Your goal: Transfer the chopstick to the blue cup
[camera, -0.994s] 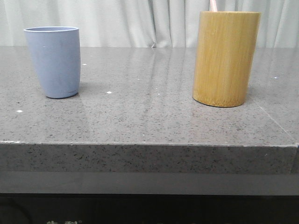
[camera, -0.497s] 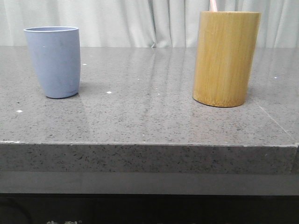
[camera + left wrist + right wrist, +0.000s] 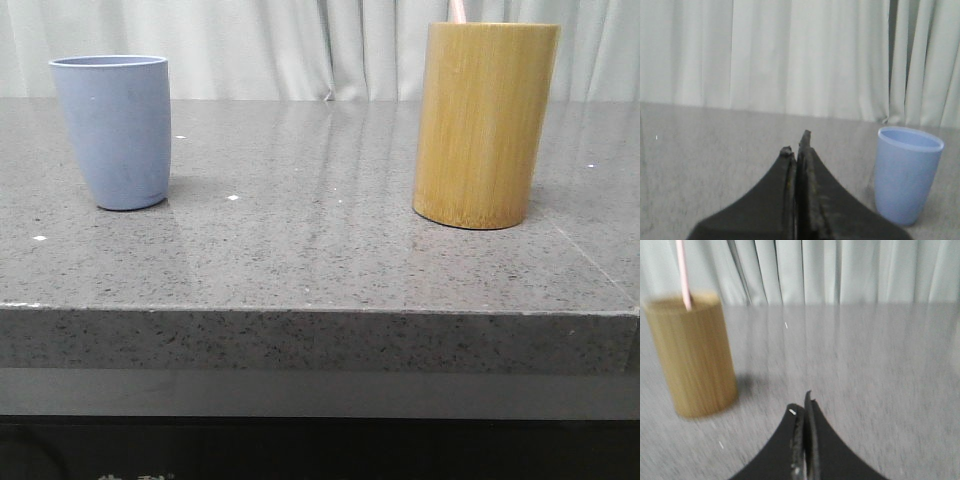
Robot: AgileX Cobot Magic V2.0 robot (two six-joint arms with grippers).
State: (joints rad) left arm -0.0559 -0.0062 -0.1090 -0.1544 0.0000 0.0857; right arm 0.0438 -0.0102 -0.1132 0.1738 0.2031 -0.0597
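Observation:
The blue cup (image 3: 115, 135) is far from the bamboo holder, so next my left gripper picks it up and puts it close beside the holder (image 3: 320, 212) before the chopstick transfer.
The blue cup (image 3: 111, 130) stands upright at the left of the grey stone table (image 3: 320, 250); it also shows in the left wrist view (image 3: 907, 175). A pale pink chopstick (image 3: 456, 11) sticks up from the yellow-brown bamboo holder (image 3: 484, 125) at the right; both show in the right wrist view, the chopstick (image 3: 683, 272) and the holder (image 3: 692, 355). My left gripper (image 3: 795, 145) is shut and empty, apart from the cup. My right gripper (image 3: 804, 405) is shut and empty, apart from the holder. Neither gripper shows in the front view.
Pale curtains (image 3: 300, 45) hang behind the table. The table's front edge (image 3: 320, 310) runs across the front view. Small white specks (image 3: 232, 198) lie on the surface between the cup and the holder.
The front view has shifted slightly. The cup and the holder have not moved on the table.

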